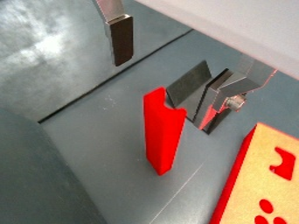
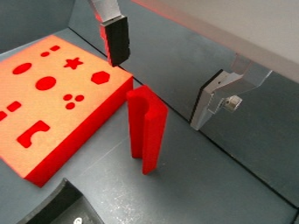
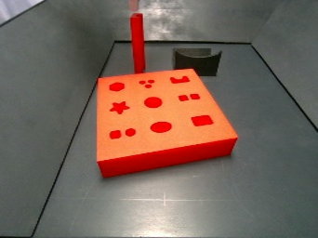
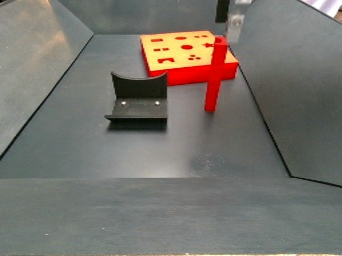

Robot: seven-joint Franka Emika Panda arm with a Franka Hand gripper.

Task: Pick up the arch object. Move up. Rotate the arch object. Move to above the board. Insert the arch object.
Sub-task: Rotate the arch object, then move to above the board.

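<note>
The arch object's scooped top end [image 1: 165, 100] has the same shape as the notched hole at the board's corner [image 3: 180, 80], so the arch object should fit there when I put it in.
The arch object [image 1: 163, 131], a slim bright red bar, stands upright on the dark floor beside the board [image 2: 47, 131]; it also shows in the wrist view [image 2: 147, 127] and in both side views [image 3: 137, 42] [image 4: 214, 75]. The board is an orange-red slab with darker shaped holes [image 3: 162, 139] [image 4: 181, 62] [image 1: 251, 179]. My gripper [image 1: 158, 83] [image 2: 160, 92] hangs just above the bar's top end, open. Its fingers [image 1: 121, 39] [image 2: 117, 44] stand on either side and do not touch the bar. In a side view only the gripper's tip [image 4: 233, 18] shows above the bar.
A dark grey block with an arched cut-out [image 3: 199, 59] [image 4: 138, 98] sits on the floor near the bar, away from the board. Grey walls enclose the floor on the sides.
</note>
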